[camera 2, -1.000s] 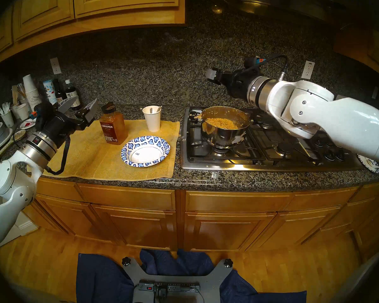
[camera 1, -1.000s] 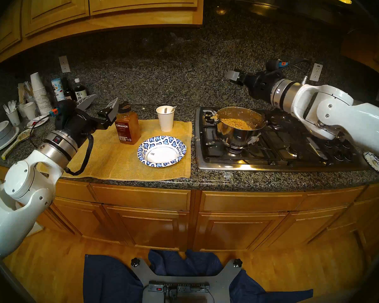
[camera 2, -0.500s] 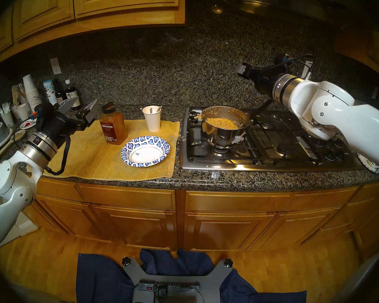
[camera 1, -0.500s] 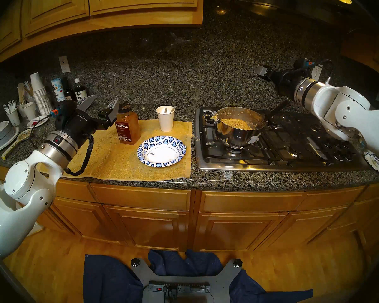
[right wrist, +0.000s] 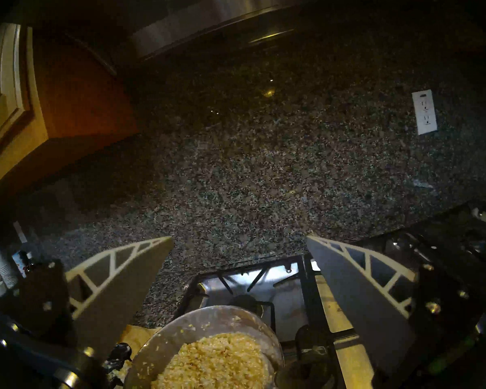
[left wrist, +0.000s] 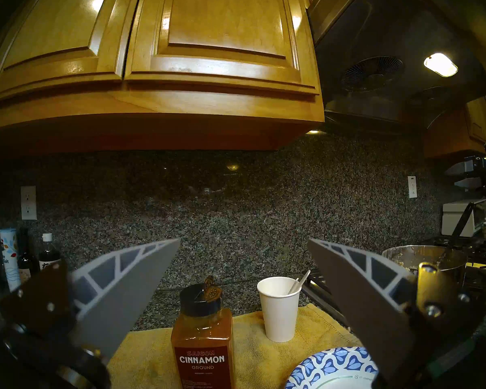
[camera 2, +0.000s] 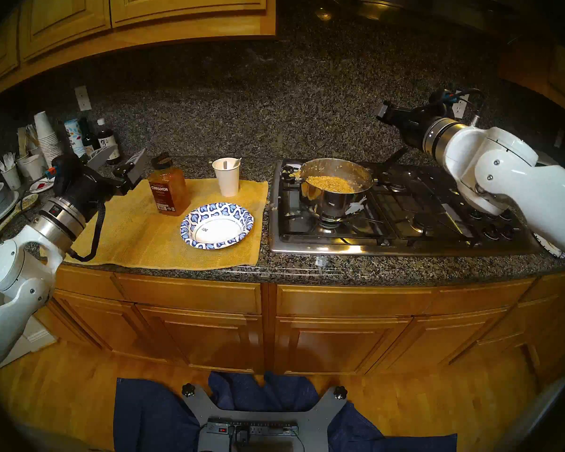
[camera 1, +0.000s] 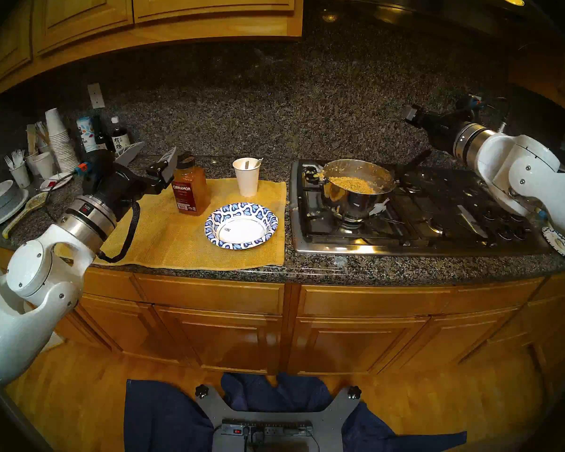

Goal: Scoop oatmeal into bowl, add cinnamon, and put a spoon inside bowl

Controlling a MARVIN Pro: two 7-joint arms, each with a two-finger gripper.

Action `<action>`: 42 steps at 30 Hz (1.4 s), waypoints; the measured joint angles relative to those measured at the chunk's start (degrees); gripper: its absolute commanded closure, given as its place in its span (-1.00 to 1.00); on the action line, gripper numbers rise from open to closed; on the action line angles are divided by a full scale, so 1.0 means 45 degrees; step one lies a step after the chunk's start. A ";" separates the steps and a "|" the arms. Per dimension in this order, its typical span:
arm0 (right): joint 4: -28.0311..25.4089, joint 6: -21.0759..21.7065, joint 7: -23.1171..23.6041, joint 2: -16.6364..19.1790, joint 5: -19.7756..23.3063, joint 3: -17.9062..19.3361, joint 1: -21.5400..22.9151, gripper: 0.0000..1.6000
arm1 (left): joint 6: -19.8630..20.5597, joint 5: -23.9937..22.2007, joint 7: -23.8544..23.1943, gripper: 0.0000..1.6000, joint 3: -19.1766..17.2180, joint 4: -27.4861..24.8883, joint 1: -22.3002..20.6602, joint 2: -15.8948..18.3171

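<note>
The dark handle leans into the pot's thick, lumpy mass (camera 1: 353,184), so I expect a hidden scoop to come up heaped with oatmeal when I lift the handle.
The oatmeal (camera 1: 353,182) fills a steel pot (camera 1: 356,203) on the stove's left burner and also shows in the right wrist view (right wrist: 216,363). A dark utensil handle (camera 1: 415,162) leans out of the pot. The leaf-pattern bowl (camera 1: 241,225) sits empty on a yellow cloth (camera 1: 163,239). The cinnamon bottle (camera 1: 190,188) stands behind the bowl to the left. A white plastic spoon (left wrist: 300,280) stands in a paper cup (camera 1: 248,177). My left gripper (camera 1: 159,148) is open and empty, just left of the bottle. My right gripper (right wrist: 239,238) is open and empty, high behind and right of the pot.
Stacked paper cups (camera 1: 59,138), sauce bottles (camera 1: 118,138), forks and grey bowls (camera 1: 2,201) crowd the counter's left end. The stove (camera 1: 437,232) fills the right side, with a patterned plate (camera 1: 556,241) at its right. Cabinets hang overhead.
My right arm has drawn back to the right, carrying its open gripper from above the pot toward the back right of the stove. The left arm has stayed still.
</note>
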 measured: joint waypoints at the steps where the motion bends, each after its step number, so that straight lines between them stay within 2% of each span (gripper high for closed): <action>1: -0.0118 0.0087 -0.0093 0.0032 0.0001 -0.0037 0.0045 -1.00 | 0.0002 0.0000 0.0001 -1.00 0.0002 0.0001 0.0000 0.0000; 10: -0.0869 0.0616 -0.1109 0.0170 0.0044 -0.0328 0.0319 -1.00 | 0.0017 -0.0003 0.0005 -1.00 0.0021 0.0004 0.0000 0.0002; 23: -0.1315 0.0911 -0.3025 0.0307 0.0107 -0.0675 0.0739 -1.00 | 0.0030 -0.0005 0.0008 -1.00 0.0032 0.0008 -0.0001 0.0002; 31: -0.1661 0.1084 -0.3796 0.0347 0.0297 -0.1088 0.0847 -1.00 | 0.0033 -0.0006 0.0009 -1.00 0.0032 0.0008 -0.0001 0.0002; 37: -0.1763 0.1165 -0.4031 0.0352 0.0316 -0.1483 0.0941 -1.00 | 0.0033 -0.0006 0.0010 -1.00 0.0032 0.0008 -0.0002 0.0002; 42: -0.1785 0.1216 -0.3739 0.0351 0.0294 -0.1818 0.1014 -1.00 | 0.0032 -0.0005 0.0010 -1.00 0.0027 0.0008 -0.0002 0.0001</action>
